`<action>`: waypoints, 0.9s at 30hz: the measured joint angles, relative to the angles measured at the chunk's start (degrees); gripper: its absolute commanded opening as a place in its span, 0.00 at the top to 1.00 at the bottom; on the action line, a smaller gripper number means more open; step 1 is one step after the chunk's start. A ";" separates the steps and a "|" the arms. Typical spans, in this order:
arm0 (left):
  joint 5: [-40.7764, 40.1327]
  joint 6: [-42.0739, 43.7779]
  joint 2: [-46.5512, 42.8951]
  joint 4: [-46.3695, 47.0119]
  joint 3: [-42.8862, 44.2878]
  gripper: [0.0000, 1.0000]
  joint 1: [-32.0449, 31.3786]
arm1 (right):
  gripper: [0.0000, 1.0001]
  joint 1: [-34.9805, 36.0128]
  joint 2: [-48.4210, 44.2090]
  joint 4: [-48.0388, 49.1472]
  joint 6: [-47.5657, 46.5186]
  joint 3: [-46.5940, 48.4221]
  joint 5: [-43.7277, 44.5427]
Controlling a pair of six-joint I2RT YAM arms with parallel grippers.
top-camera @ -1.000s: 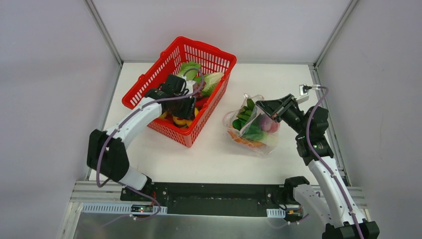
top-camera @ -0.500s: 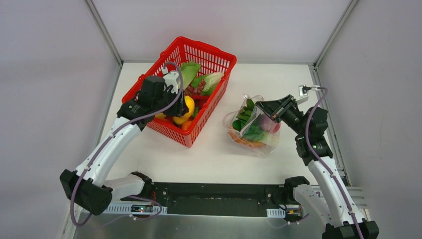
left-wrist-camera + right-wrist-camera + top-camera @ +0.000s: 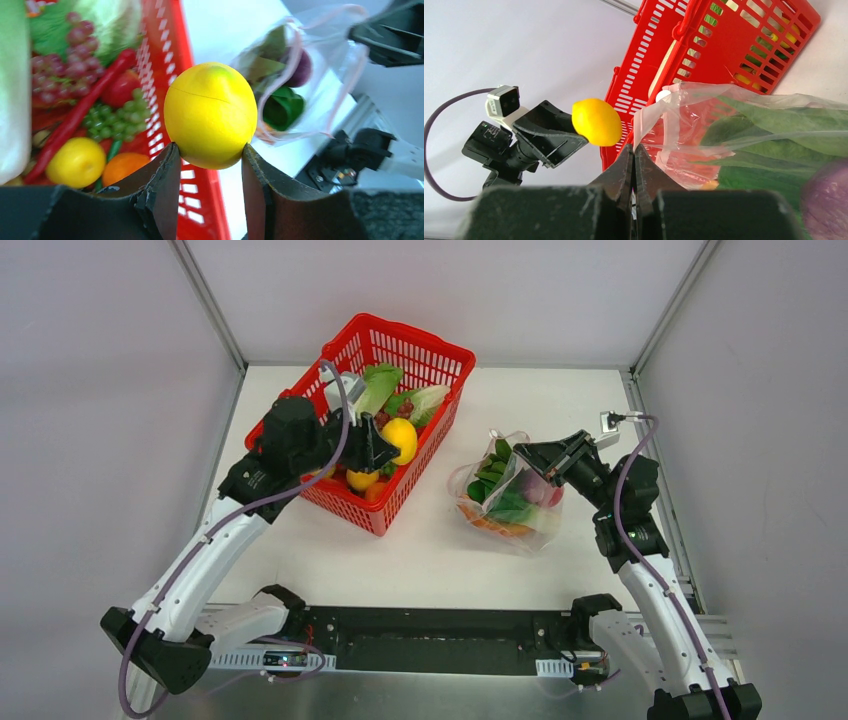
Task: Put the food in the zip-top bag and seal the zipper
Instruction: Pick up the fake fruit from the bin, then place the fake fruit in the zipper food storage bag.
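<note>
The zip-top bag's opening (image 3: 311, 82) is held open toward the yellow lemon, so the robot's left gripper goes on moving toward the green leaves (image 3: 284, 108) before it lets go of the lemon inside the bag's opening.
My left gripper (image 3: 385, 445) is shut on a yellow lemon (image 3: 400, 439), lifted above the near right part of the red basket (image 3: 425, 352). In the left wrist view the lemon (image 3: 210, 114) sits pinched between both black fingers (image 3: 160, 185). The clear zip-top bag (image 3: 508, 502) lies right of the basket with green leaves, something purple and an orange piece inside. My right gripper (image 3: 527, 453) is shut on its upper mouth edge, holding the bag (image 3: 744, 135) open; the pinkish zipper strip (image 3: 650, 116) runs up from the pinched fingertips (image 3: 634, 150).
More toy food stays in the basket: bok choy (image 3: 428, 400), a green leaf (image 3: 377, 383), grapes (image 3: 62, 65), a red chilli (image 3: 82, 112), a second lemon (image 3: 75, 161) and an orange piece (image 3: 122, 167). Grey walls close in the white table (image 3: 440, 550).
The left arm has risen out of the basket with the lemon and swung it right, toward the bag. The right gripper and the bag have stayed put.
</note>
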 measured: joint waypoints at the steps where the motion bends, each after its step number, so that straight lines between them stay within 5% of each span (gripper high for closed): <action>1: 0.63 -0.22 0.17 0.83 0.02 0.72 -1.03 | 1.00 0.00 0.00 0.02 0.07 0.00 0.00; 27: 2.91 -7.85 18.14 22.95 0.46 0.70 -20.68 | 1.00 0.00 0.00 0.42 0.59 0.00 -0.02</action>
